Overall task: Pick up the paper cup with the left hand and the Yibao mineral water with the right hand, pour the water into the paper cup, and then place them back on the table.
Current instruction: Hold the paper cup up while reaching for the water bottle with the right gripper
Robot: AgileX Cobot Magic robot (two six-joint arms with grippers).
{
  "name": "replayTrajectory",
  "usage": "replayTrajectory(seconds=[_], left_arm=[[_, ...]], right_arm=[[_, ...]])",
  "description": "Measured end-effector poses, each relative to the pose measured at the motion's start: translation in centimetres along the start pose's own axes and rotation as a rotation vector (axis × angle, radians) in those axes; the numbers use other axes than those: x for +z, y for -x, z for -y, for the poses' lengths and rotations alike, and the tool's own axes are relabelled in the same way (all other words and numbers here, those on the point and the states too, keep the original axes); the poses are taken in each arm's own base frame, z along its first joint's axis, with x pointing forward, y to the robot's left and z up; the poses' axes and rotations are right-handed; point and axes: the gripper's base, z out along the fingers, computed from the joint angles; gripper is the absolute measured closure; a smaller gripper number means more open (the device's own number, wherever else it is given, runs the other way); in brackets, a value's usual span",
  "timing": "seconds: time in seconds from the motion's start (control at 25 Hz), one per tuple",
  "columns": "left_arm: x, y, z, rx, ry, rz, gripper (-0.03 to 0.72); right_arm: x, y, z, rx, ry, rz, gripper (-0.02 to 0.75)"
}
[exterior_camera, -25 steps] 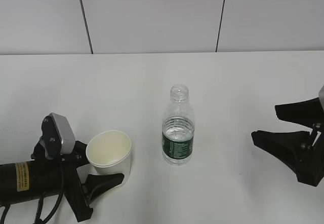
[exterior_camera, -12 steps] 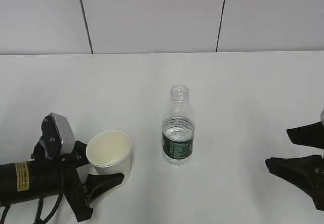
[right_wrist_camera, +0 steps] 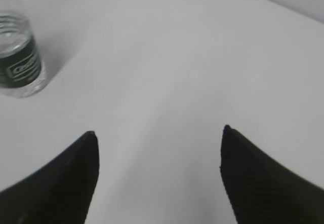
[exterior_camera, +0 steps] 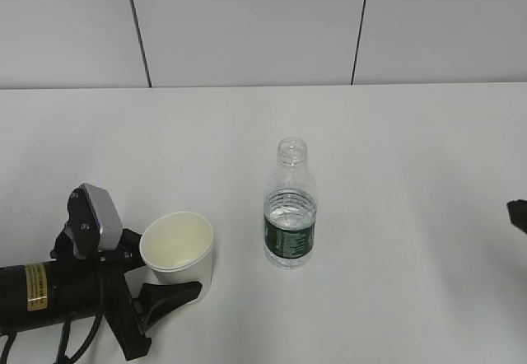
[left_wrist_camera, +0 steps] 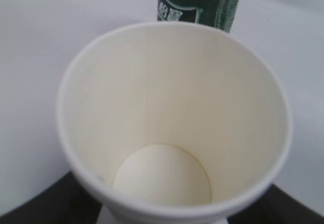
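Note:
The robot's right gripper is tipped down toward empty table (right_wrist_camera: 159, 133) beside the Yibao mineral water, so it should level out and bring its open fingers to the green label (exterior_camera: 289, 240).
The paper cup (exterior_camera: 178, 253) stands upright on the white table (exterior_camera: 395, 133) at front left, and its inside looks dry in the left wrist view (left_wrist_camera: 167, 133). My left gripper (exterior_camera: 183, 280) reaches in from the left and is closed around the cup's lower wall; one black finger (exterior_camera: 169, 294) lies along the cup's front. The Yibao mineral water (exterior_camera: 290, 207), capless with a dark green label, stands at mid-table just right of the cup (left_wrist_camera: 200, 1). My right gripper (right_wrist_camera: 157, 129) is open and empty over bare table, with the bottle (right_wrist_camera: 20, 57) far to its left. Only a black tip of the right gripper (exterior_camera: 519, 214) shows at the right edge.
A pale panelled wall (exterior_camera: 247, 26) with dark seams rises behind the table's far edge. Cables hang from the left arm (exterior_camera: 49, 294), which carries a yellow sticker, near the front edge.
My right gripper has drawn back to the right, from well inside the exterior view to barely showing at its edge. The left gripper, cup and bottle have not moved.

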Motion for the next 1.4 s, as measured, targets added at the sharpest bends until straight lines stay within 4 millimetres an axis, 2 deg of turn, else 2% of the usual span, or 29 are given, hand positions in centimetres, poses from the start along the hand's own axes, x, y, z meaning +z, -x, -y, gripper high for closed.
replayTrajectory(seconds=[0.12,0.28,0.56,0.76,1.08,1.4], left_arm=[[0.0,0.0,0.0,0.000,0.000,0.000,0.223],[0.0,0.0,0.0,0.000,0.000,0.000,0.223],[0.0,0.0,0.0,0.000,0.000,0.000,0.223],[0.0,0.0,0.0,0.000,0.001,0.000,0.223],[0.0,0.0,0.0,-0.001,0.002,0.000,0.223],[0.0,0.0,0.0,-0.001,0.002,0.000,0.223]], right_arm=[[-0.2,-0.7,0.5,0.039,-0.101,0.031,0.189],[-0.1,-1.5,0.2,0.084,-0.162,0.094,0.189],[0.4,-0.7,-0.2,0.051,-0.169,0.246,0.189],[2.5,-0.4,-1.1,0.024,-0.054,0.280,0.189],[7.1,-1.5,-2.4,0.024,0.095,0.267,0.189],[9.7,-2.6,-4.0,-0.021,0.250,0.303,0.189]])
